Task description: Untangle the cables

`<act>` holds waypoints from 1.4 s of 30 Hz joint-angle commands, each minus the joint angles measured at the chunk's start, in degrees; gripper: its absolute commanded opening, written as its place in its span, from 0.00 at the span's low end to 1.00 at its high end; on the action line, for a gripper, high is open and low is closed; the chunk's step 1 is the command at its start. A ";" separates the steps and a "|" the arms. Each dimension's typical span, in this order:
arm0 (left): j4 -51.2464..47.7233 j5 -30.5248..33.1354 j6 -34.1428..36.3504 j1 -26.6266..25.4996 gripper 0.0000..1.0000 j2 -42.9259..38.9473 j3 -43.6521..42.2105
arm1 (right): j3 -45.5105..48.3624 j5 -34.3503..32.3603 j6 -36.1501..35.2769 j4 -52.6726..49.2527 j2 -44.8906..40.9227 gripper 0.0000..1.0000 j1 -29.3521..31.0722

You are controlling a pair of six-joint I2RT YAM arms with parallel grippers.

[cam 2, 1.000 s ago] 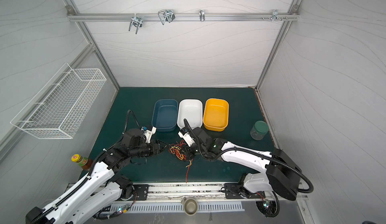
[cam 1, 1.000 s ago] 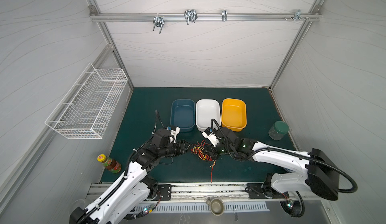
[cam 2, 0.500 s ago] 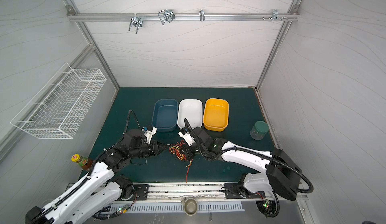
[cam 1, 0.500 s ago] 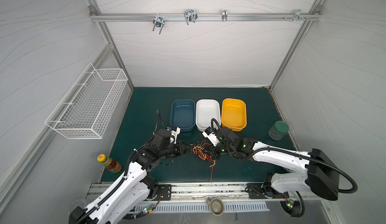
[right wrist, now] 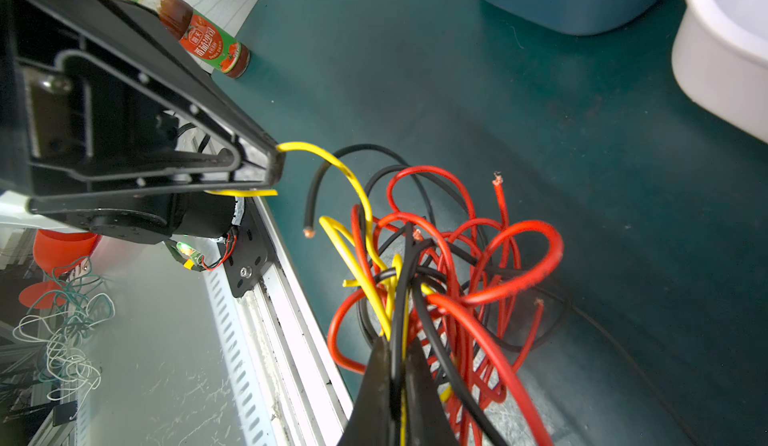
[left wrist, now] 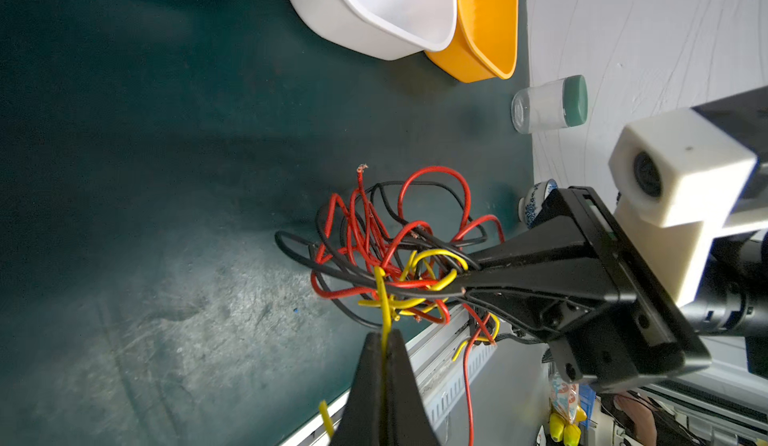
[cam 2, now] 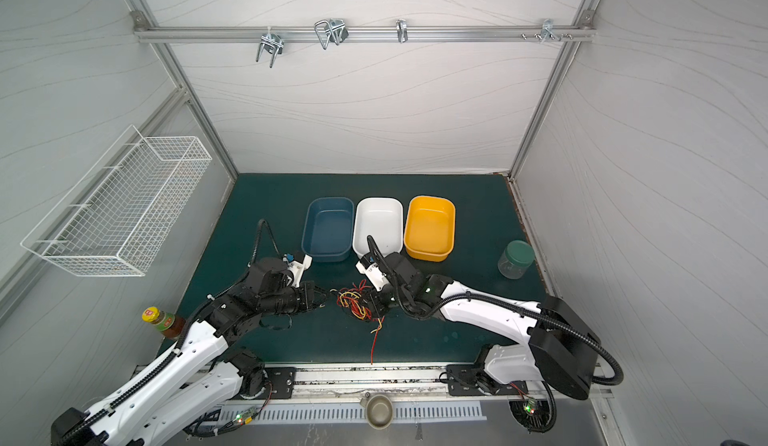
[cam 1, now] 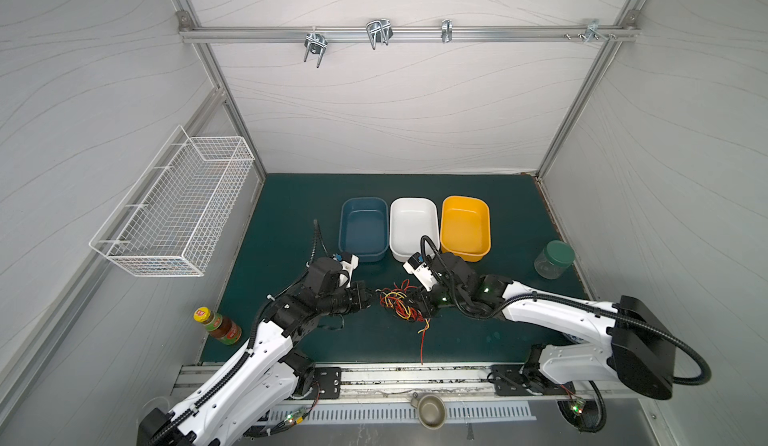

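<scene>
My right gripper should open and pull red and black cable loops [right wrist: 488, 274] away while my left gripper holds the yellow cable, because my right gripper is pinching black and yellow cables [right wrist: 397, 327] together.
The cables [cam 1: 400, 304] [cam 2: 353, 303] form one tangle of thin red, black and yellow wires on the green mat, between my two grippers. My left gripper [cam 1: 374, 298] [cam 2: 326, 296] [left wrist: 384, 336] is shut on a yellow cable [left wrist: 383, 298] at the tangle's left edge; the right wrist view shows that cable [right wrist: 332, 161] arching from its tips. My right gripper [cam 1: 417, 302] [cam 2: 370, 300] [right wrist: 397, 346] is shut on a black and a yellow strand [right wrist: 405, 298] at the tangle's right side. One red strand [cam 1: 422, 346] trails toward the front rail.
A blue bin [cam 1: 363, 200], a white bin [cam 1: 413, 200] and a yellow bin [cam 1: 464, 198] stand in a row behind the tangle. A green-lidded jar [cam 1: 555, 259] is at the right, a sauce bottle [cam 1: 218, 326] at the left edge, a wire basket [cam 1: 178, 211] on the left wall.
My left gripper has closed on the yellow cable at the tangle's left edge. The right gripper has kept its grip and place.
</scene>
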State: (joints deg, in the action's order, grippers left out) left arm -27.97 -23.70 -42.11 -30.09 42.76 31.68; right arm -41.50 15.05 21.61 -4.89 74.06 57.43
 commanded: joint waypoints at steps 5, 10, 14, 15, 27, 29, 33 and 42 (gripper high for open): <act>-3.72 3.84 -1.63 -0.18 0.00 0.29 7.22 | 4.35 -0.54 1.15 2.17 -2.18 0.34 -1.83; -3.87 3.58 -2.60 -0.59 0.00 1.68 9.88 | 6.48 -0.40 1.40 2.66 -3.25 0.44 -2.63; -5.46 4.05 -2.55 -1.52 0.00 3.71 13.05 | 7.50 0.34 1.25 3.13 -6.06 0.51 -2.67; -5.62 4.35 -2.70 -1.72 0.00 4.01 13.90 | 7.57 0.63 1.10 3.25 -6.86 0.52 -2.65; -8.79 14.94 -7.11 -9.61 0.00 9.44 22.98 | 10.91 -0.38 0.33 6.69 -21.40 0.47 -0.45; -8.77 15.89 -7.72 -11.07 0.00 11.25 24.04 | 10.38 -3.48 -0.18 6.30 -22.44 0.40 1.75; -9.30 19.03 -8.49 -14.10 0.00 15.10 26.59 | 9.34 -7.00 -0.51 7.33 -21.34 0.37 6.10; -6.26 20.46 -10.15 -17.48 0.00 17.58 28.10 | 8.97 -15.35 0.57 13.67 -12.39 0.50 9.54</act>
State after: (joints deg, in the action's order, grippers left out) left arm -37.67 -4.93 -50.68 -46.72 60.71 57.34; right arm -31.88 3.97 21.61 4.03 60.34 66.78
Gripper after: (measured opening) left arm 0.047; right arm 0.485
